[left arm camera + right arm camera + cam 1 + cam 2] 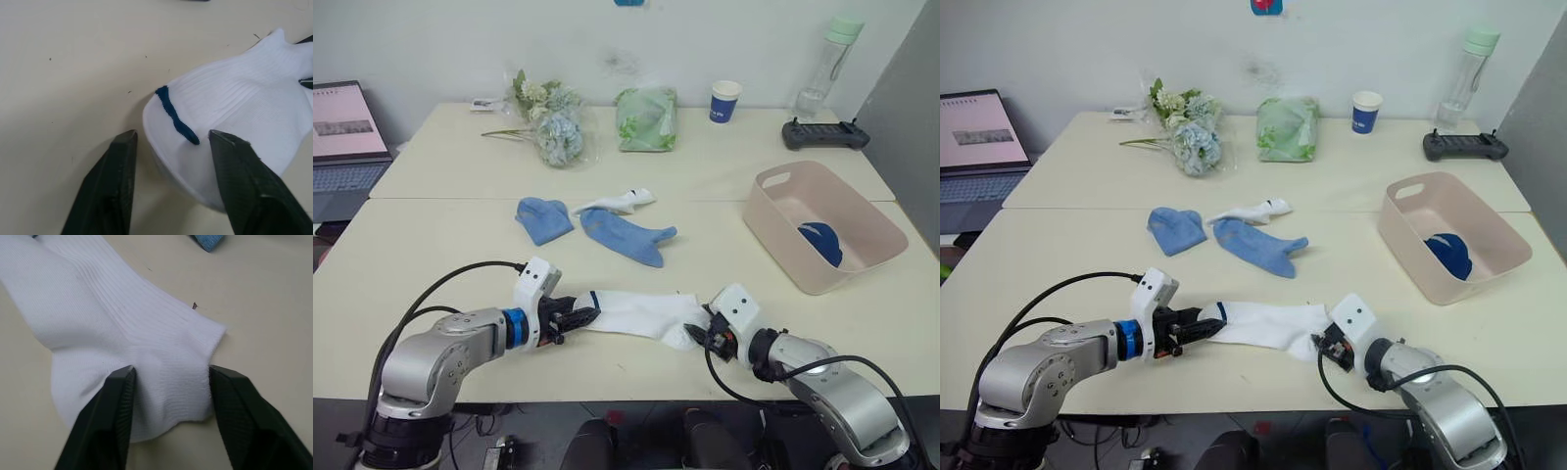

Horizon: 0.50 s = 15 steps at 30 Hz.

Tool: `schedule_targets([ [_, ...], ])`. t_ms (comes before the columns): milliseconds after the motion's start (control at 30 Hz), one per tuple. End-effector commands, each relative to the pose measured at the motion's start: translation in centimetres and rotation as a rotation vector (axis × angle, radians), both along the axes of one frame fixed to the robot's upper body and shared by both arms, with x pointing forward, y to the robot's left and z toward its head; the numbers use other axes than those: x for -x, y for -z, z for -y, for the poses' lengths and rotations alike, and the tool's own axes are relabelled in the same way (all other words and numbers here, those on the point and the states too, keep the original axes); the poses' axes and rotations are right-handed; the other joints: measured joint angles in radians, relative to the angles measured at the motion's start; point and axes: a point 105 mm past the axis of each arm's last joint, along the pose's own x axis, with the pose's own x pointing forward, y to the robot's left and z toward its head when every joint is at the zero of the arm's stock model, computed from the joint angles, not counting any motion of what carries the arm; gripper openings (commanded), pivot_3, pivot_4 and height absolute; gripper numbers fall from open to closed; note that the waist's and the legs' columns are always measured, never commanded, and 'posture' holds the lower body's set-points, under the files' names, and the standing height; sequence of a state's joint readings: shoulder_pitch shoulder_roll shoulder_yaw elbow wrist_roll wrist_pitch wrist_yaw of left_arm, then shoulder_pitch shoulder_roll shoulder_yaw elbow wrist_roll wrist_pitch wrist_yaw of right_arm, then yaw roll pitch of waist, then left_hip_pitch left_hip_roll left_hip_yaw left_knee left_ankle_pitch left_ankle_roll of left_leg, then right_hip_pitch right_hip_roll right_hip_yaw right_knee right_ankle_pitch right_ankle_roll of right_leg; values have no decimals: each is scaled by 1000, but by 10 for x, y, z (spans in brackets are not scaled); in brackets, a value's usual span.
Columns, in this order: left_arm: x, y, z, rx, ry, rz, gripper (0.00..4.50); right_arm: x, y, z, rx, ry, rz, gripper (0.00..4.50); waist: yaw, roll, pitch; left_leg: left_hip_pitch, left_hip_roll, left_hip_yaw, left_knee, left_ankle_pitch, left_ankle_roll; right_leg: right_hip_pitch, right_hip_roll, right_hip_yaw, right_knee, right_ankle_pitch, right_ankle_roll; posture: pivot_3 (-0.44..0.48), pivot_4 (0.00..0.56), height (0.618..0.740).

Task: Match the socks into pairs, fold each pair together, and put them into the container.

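Observation:
The white sock's cuff (168, 171) is between the right gripper's fingers and the sock's tip is between the left gripper's fingers, so the limp fabric (639, 315) will straighten out and stay flat when the robot pulls both ends apart.
A white sock (636, 313) with a small blue mark (176, 120) lies stretched flat near the table's front edge. My left gripper (579, 315) is open at its marked end, with one finger (244, 186) over the fabric and the other on bare table. My right gripper (697, 333) is open at the opposite end, and the sock's cuff sits between its fingers. Farther back lie a second white sock (622, 201) and two light blue socks (543, 217) (626, 235). The pink container (781, 240) stands at the right with a dark navy bundle (822, 243) inside.
Along the back of the table are a bunch of flowers (553, 122), a green bag (648, 117), a blue paper cup (725, 101), a clear bottle (827, 64) and a black controller (824, 132). A laptop (347, 132) sits at the far left.

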<state>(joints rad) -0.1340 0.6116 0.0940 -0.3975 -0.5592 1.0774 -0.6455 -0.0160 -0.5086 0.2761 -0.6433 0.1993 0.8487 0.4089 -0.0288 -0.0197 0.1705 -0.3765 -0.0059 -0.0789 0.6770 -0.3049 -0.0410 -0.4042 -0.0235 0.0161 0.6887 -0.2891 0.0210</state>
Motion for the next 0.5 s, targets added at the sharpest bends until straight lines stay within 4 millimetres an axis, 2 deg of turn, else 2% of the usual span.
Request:
schedule_targets([
  [33, 3, 5, 10, 6, 37, -6, 1074, 1, -2, -1, 11, -14, 19, 1032, 0, 0, -1, 0, 0, 0, 0, 0, 0, 0, 0, 0, 0, 0, 0, 0, 150, 740],
  [133, 1, 1, 3, -20, 26, 38, 132, 1, -8, -1, -28, -33, -4, 6, 0, 0, -1, 0, 0, 0, 0, 0, 0, 0, 0, 0, 0, 0, 0, 0, 150, 740],
  [200, 2, -5, -2, -13, 30, 59, 36, 4, -12, -3, -55, -70, -27, 0, -1, 0, -1, 0, 0, 0, 0, 0, 0, 0, 0, 0, 0, 0, 0, 0, 150, 740],
  [300, 17, -9, -5, -6, 80, 45, 36, 14, -16, -8, -86, -148, -91, 0, -3, 0, -1, 0, 1, 0, -1, 0, 0, 0, 0, 0, 0, 0, 0, 0, 150, 740],
  [500, 36, -3, -17, -66, 76, 22, 36, 23, -15, -7, -69, -235, -157, 0, 0, 0, -1, 0, 1, 0, -1, 0, 0, 0, 0, 0, -1, 0, 0, 0, 150, 740],
])
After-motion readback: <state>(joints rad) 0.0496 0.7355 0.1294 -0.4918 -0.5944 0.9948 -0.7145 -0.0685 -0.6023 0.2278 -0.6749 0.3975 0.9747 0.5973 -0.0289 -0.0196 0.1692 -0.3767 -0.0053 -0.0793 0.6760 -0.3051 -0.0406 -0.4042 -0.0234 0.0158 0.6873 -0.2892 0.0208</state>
